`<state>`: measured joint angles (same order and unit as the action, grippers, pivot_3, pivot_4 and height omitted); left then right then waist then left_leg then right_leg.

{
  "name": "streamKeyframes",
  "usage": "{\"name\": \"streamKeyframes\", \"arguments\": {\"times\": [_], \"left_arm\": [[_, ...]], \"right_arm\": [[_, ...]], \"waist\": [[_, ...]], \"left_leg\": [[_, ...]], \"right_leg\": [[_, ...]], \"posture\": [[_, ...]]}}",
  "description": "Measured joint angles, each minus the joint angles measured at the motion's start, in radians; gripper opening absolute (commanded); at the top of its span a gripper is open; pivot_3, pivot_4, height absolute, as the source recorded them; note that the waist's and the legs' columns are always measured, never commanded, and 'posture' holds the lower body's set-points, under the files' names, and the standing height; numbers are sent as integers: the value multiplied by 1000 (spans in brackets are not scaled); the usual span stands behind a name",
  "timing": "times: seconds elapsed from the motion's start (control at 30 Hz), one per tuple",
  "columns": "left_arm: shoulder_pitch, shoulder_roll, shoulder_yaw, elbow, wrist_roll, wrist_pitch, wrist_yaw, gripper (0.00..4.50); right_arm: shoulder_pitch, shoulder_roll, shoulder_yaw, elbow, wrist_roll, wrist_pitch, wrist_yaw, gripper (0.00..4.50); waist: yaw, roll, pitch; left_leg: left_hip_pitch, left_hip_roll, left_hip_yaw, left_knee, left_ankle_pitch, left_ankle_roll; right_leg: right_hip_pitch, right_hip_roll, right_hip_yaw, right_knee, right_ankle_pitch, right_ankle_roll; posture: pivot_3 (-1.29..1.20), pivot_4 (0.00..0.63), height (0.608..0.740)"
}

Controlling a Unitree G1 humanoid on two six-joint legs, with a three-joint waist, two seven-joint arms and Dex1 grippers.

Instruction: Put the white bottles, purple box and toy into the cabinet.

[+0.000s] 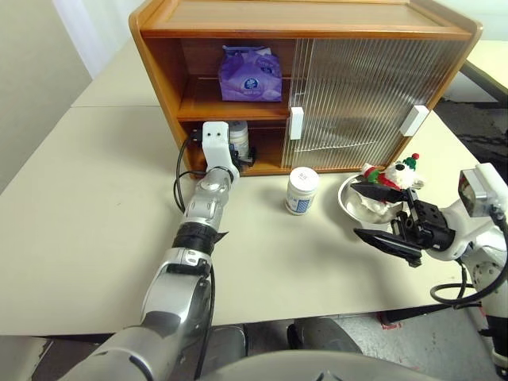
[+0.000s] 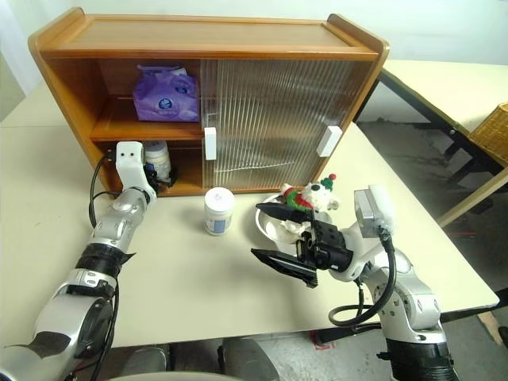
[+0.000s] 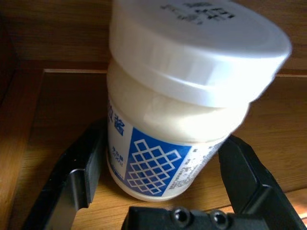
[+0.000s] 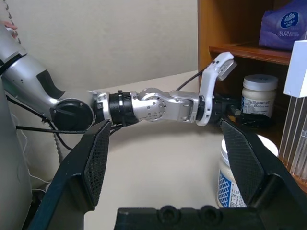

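The white bottle (image 1: 239,136) stands in the middle of the opening on the lower shelf. Next, my left gripper pushes it with closed fingers toward the sliding door (image 1: 290,149) before I fetch the second.
The cabinet (image 1: 159,79) stands at the back of the table with its left half open. On its upper shelf lies the purple box (image 1: 250,73). One white bottle (image 3: 182,110) stands on the lower shelf between the fingers of my left gripper (image 1: 238,155), which is open with a slim gap on each side. A second white bottle (image 1: 302,190) stands on the table in front of the cabinet. The toy (image 1: 393,176) rests on the far rim of a white bowl (image 1: 355,210). My right gripper (image 1: 389,214) hovers open and empty just in front of that bowl.
Ribbed sliding doors (image 1: 357,103) with white handles (image 1: 295,123) cover the cabinet's right half. The table's front edge runs close under my right gripper. Another table and a wicker basket (image 2: 492,131) stand off to the right.
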<state>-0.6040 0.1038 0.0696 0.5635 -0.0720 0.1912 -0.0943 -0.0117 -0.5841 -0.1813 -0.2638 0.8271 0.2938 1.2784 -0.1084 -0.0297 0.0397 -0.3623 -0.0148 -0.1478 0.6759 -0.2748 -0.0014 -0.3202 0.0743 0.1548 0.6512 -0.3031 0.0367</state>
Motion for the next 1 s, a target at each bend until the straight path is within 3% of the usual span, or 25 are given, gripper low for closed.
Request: {"name": "streamKeyframes", "arguments": {"times": [0.3,0.43,0.6,0.77,1.0], "left_arm": [[217,30,-57,-387,47,204,23,4472],[268,60,-69,-492,62,238,0,3515],[273,54,-67,-525,80,239,27,1758],[267,27,-68,-525,106,239,83,26],[198,15,-56,-442,122,217,138,26]], "right_arm": [[-9,-1,2,4,-3,0,2,4500],[-11,-1,4,7,-3,0,4,4500],[-15,-1,8,21,-8,0,21,4500],[-16,-1,9,32,-12,0,32,4500],[-12,-1,9,32,-14,-2,34,4500]], "waist": [[7,-1,1],[15,-1,1],[25,-1,1],[25,-1,2],[25,-1,2]], "left_leg": [[-2,0,1,0,0,-2],[-1,0,0,0,-1,0],[-1,0,-1,0,-1,1],[-1,0,-1,0,-1,0],[-1,0,0,0,-1,0]], "right_leg": [[0,0,0,-3,-1,0],[0,0,0,-3,0,-2],[0,-1,0,-3,6,-13],[0,-1,0,-3,6,-13],[0,-1,0,-3,6,-13]], "posture": [[-149,58,740],[-135,59,740],[-139,54,740],[-145,51,740],[-158,44,740]]}}
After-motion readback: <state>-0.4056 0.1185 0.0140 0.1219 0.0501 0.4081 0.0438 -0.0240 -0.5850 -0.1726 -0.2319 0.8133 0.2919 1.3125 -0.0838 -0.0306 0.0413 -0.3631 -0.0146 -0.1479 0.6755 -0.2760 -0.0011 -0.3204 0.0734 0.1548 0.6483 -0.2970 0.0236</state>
